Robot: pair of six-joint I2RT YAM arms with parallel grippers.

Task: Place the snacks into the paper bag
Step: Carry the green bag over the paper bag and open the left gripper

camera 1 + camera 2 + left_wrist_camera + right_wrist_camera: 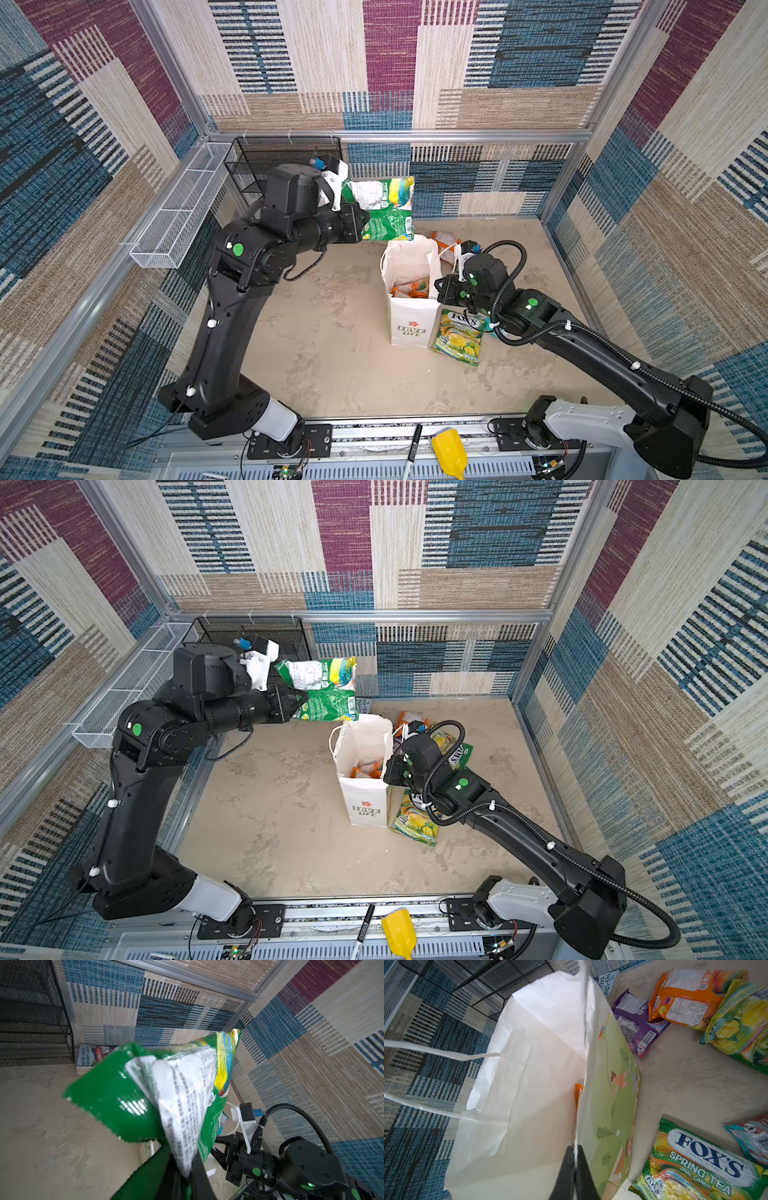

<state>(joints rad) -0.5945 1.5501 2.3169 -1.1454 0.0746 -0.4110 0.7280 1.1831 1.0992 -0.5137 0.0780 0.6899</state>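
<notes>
The green packet is higher than the paper bag's rim and the bag is wide open, so the robot's left gripper should keep going into the bag's opening and let go there.
My left gripper is shut on a corner of a green snack packet, held in the air behind the mouth of the paper bag. The white bag stands upright and open with an orange packet inside. My right gripper is shut on the bag's right wall at the rim. On the floor right of the bag lie a FOX'S packet, a teal one, an orange one, a purple one and a yellow-green one.
A black mesh rack and a white mesh basket line the back-left walls. A book lies at the back wall behind the bag. A marker and a yellow scoop rest on the front rail.
</notes>
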